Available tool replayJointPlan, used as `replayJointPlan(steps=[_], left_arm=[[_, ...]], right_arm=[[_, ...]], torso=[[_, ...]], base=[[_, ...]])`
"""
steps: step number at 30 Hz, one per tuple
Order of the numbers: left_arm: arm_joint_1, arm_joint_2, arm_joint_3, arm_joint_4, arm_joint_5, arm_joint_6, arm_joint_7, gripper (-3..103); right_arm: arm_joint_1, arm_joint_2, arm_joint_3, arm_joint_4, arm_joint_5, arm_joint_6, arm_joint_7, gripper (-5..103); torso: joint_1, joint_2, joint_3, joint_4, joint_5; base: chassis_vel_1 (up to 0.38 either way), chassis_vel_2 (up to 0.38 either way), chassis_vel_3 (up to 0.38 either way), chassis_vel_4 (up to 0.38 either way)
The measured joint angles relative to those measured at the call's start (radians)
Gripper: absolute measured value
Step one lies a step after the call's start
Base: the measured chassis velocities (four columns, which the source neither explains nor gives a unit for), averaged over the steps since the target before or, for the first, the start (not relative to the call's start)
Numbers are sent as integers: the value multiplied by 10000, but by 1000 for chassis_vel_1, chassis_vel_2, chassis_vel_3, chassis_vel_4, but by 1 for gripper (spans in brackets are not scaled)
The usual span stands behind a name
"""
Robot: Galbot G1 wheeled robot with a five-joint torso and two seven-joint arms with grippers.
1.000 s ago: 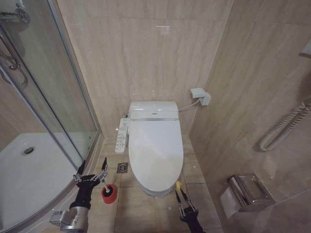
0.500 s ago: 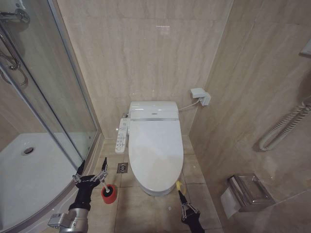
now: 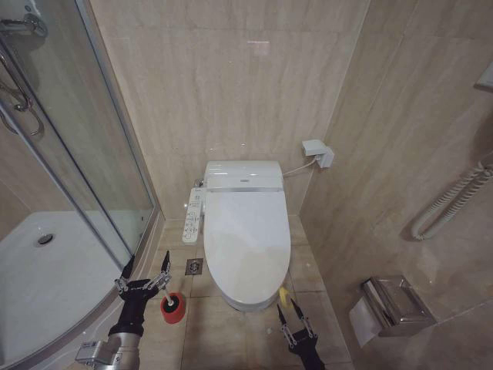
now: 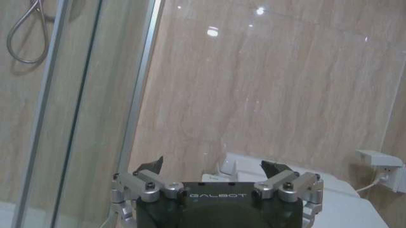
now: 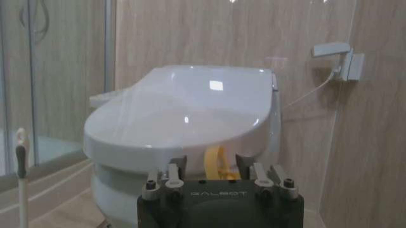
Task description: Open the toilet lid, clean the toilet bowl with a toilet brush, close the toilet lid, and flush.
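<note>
I expect the toilet lid (image 3: pixel 248 237) to bring the hidden seat up with it when I lift the yellow ribbon tag (image 3: pixel 285 297), because the tag sticks out from under the lid.
The toilet lid (image 3: pixel 246 239) lies shut, hiding the toilet bowl. Its yellow ribbon tag (image 3: pixel 283 296) hangs at the front edge. My right gripper (image 3: pixel 289 311) is low in front of the toilet, open, just below that tag. In the right wrist view the ribbon tag (image 5: pixel 216 161) hangs between the spread fingers of the right gripper (image 5: pixel 210 161), under the lid (image 5: pixel 184 109). The toilet brush (image 3: pixel 159 289) stands in its red cup holder (image 3: pixel 172 307) left of the toilet. My left gripper (image 3: pixel 145 266) hovers open just left of the brush handle and holds nothing; its open fingers also show in the left wrist view (image 4: pixel 212 167).
A control panel (image 3: pixel 193 216) sticks out on the toilet's left side. A floor drain (image 3: pixel 194 267) sits beside it. The glass shower door (image 3: pixel 100 154) and white tray (image 3: pixel 46 270) close off the left. A paper holder (image 3: pixel 389 304) and coiled cord (image 3: pixel 451 200) are on the right wall.
The right gripper's fingers have spread apart close under the yellow tag. The left arm has hardly moved.
</note>
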State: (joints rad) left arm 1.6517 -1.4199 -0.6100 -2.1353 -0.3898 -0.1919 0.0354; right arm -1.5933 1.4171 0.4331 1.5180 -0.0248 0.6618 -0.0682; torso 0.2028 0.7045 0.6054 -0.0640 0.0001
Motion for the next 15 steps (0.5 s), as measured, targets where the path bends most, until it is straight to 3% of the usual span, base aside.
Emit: replayJointPlan(steps=[2,3,8,9,15], left_arm=[[-2,2,0,5,0,0,1,100],[-6,3,-1,21,2,0,1,100],[-17,-24,14,96,34,0,1,100],[-18,-33,22,109,53,0,1,100],[-28,-92,59,147,140,0,1,100]], right_arm=[[29,0,11,-47,0,0,1,34],[107,-2,38,-159,1,-3,6,61],[244,-28,82,-338,39,-5,-19,61],[256,-26,82,-357,54,-3,-30,84],[319,11,25,-459,103,5,-77,84]], torso=[[0,0,0,0,0],[0,0,0,-1,0],[0,0,0,0,0],[0,0,0,0,0],[1,0,0,0,-1]], base=[[0,0,0,0],[0,0,0,0],[0,0,0,0],[0,0,0,0],[0,0,0,0]])
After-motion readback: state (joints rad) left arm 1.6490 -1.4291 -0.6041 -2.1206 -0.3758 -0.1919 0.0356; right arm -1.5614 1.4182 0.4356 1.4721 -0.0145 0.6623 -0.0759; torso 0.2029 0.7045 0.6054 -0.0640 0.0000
